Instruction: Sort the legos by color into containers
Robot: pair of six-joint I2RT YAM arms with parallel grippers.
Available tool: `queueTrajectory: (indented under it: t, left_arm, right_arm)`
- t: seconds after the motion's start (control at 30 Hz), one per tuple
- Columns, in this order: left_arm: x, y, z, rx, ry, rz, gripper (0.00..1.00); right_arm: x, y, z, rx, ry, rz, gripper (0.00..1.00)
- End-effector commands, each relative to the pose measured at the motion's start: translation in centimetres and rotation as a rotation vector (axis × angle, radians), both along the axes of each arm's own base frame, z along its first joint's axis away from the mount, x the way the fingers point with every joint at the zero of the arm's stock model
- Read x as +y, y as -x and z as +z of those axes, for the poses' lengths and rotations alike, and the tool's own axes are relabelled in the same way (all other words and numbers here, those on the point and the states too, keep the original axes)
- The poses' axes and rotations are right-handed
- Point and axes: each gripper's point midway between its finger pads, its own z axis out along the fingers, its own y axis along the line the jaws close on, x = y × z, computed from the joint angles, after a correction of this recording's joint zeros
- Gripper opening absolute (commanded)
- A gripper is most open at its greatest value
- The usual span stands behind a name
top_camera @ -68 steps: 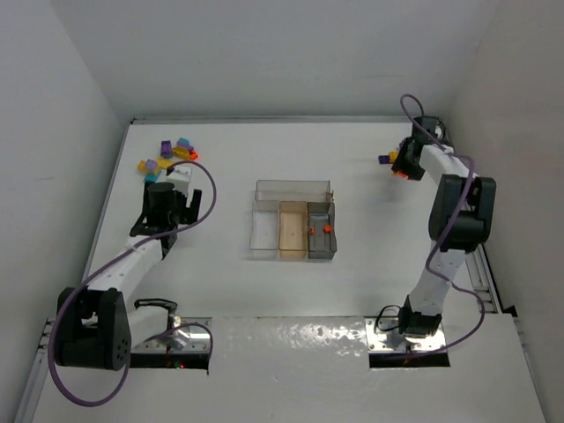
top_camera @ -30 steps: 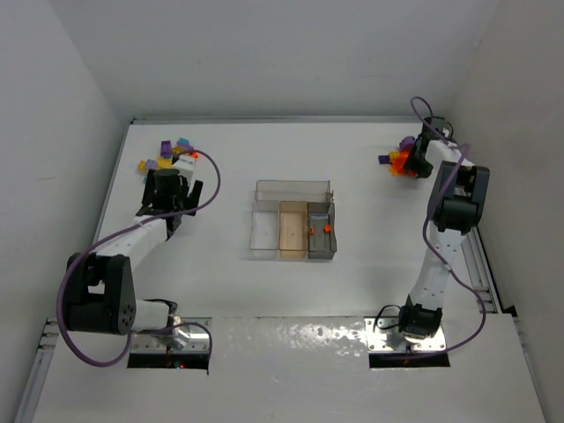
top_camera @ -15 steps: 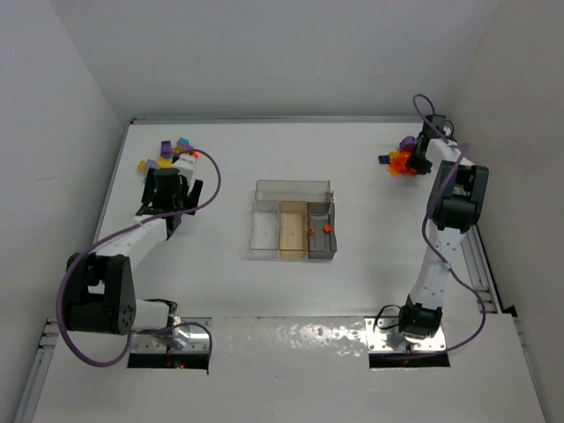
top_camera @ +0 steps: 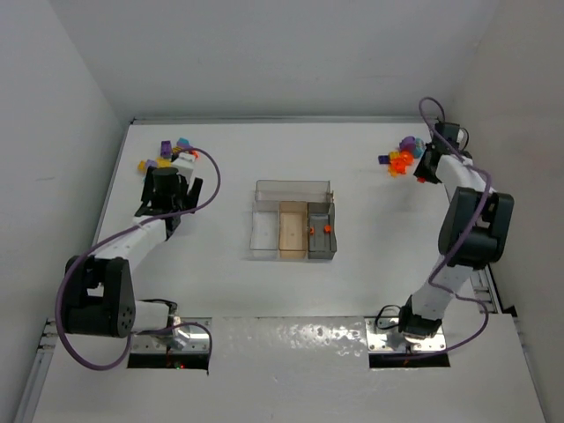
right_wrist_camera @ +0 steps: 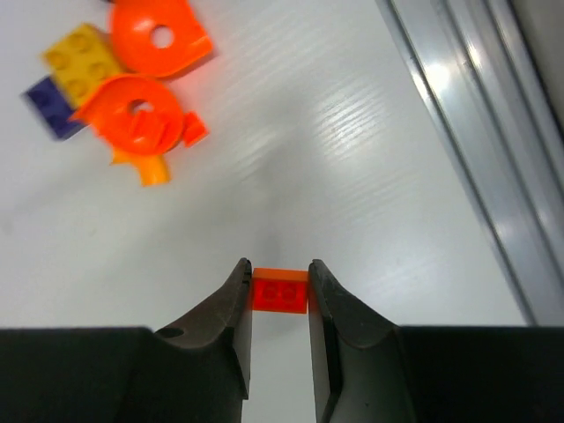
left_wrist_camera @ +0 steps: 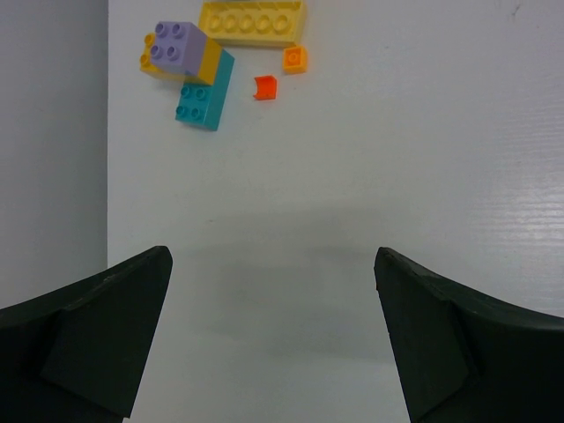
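The robot's right gripper is holding the orange-red brick, which matches the bricks in the grey compartment. The gripper should keep carrying the brick there until it hangs over that compartment, then let go.
My right gripper is shut on a small orange-red brick, held just above the table at the far right. Beside it lies a pile of legos: two round translucent orange pieces, a yellow brick and a purple one. My left gripper is open and empty over bare table, short of the far-left pile: a long yellow brick, a purple brick, a teal brick, a tiny orange-red piece. The clear tray sits mid-table; its grey compartment holds two orange-red bricks.
A metal rail runs along the table's right edge close to my right gripper. The grey side wall stands just left of my left gripper. The back wall lies behind both piles.
My right arm swung its wrist away from the pile toward the right edge and now holds the orange-red brick. My left arm reached forward toward its pile earlier, then stayed still.
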Motion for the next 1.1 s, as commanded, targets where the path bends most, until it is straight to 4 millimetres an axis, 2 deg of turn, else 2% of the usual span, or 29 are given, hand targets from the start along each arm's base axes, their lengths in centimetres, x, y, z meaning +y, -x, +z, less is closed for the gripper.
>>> queueTrajectory:
  t: [0.0, 0.03, 0.07, 0.1, 0.13, 0.23, 0.27, 0.3, 0.37, 0.47, 0.6, 0.63, 0.77, 0.9, 0.93, 0.97, 1.03, 1.07]
  left_arm:
    - [0.0, -0.9, 2.6, -0.096, 0.011, -0.011, 0.98]
    - [0.0, -0.9, 2.8, -0.103, 0.01, -0.013, 0.98]
    - [0.0, -0.8, 2.7, -0.106, 0.008, -0.013, 0.98]
    - [0.0, -0.7, 2.8, -0.111, 0.009, -0.012, 0.98]
    - [-0.1, -0.7, 3.0, -0.121, 0.015, -0.016, 0.98]
    - [-0.5, -0.5, 3.9, -0.16, 0.045, -0.019, 0.98]
    - [-0.5, -0.3, 3.9, -0.159, 0.053, -0.019, 0.98]
    - [-0.6, -0.1, 3.8, -0.157, 0.055, -0.021, 0.98]
    - [-0.4, 0.5, 4.0, -0.151, 0.05, -0.016, 0.98]
    - [-0.2, 1.5, 4.0, -0.138, 0.038, -0.011, 0.98]
    - [0.0, 2.6, 4.3, -0.138, 0.036, -0.001, 0.98]
    - [0.0, 3.3, 3.8, -0.109, 0.038, 0.003, 0.98]
    - [0.0, 4.0, 3.6, -0.105, 0.045, 0.006, 0.98]
    - [0.0, 4.3, 3.9, -0.113, 0.053, 0.01, 0.98]
    - [0.0, 4.3, 3.9, -0.113, 0.055, 0.011, 0.98]
    - [-0.1, 4.2, 4.0, -0.116, 0.055, 0.007, 0.98]
    - [-0.1, 4.3, 4.1, -0.117, 0.055, 0.006, 0.98]
    - [-0.1, 4.2, 4.3, -0.122, 0.054, 0.006, 0.98]
  right_arm:
    - [4.2, -0.4, 5.2, -0.141, 0.049, 0.197, 0.0]
    - [6.2, 0.1, 7.0, -0.172, 0.079, 0.278, 0.0]
    - [8.0, 0.5, 7.2, -0.156, 0.148, 0.413, 0.0]
    - [12.9, 1.8, 6.1, -0.126, 0.161, 0.575, 0.0]
    - [15.2, 2.4, 7.0, -0.153, 0.172, 0.658, 0.0]
    - [22.4, 4.9, 6.3, -0.174, 0.033, 0.853, 0.0]
    - [24.0, 5.1, 6.8, -0.214, -0.026, 0.862, 0.0]
    - [26.0, 6.0, 6.5, -0.217, -0.062, 0.909, 0.0]
    - [28.0, 6.3, 6.6, -0.247, -0.092, 0.924, 0.0]
    - [31.1, 8.3, 5.3, -0.231, -0.142, 0.994, 0.0]
    - [33.2, 10.8, 3.8, -0.186, -0.158, 1.074, 0.0]
    - [33.4, 11.7, 2.9, -0.167, -0.155, 1.089, 0.0]
    - [33.1, 12.6, 2.1, -0.161, -0.154, 1.07, 0.0]
    - [33.1, 12.5, 1.5, -0.143, -0.154, 1.079, 0.2]
    - [33.2, 12.5, 1.6, -0.139, -0.153, 1.09, 0.32]
    - [33.6, 12.1, 2.1, -0.147, -0.156, 1.101, 0.38]
    - [33.6, 11.9, 2.3, -0.137, -0.145, 1.111, 0.49]
    - [33.6, 11.9, 2.4, -0.136, -0.143, 1.113, 0.51]
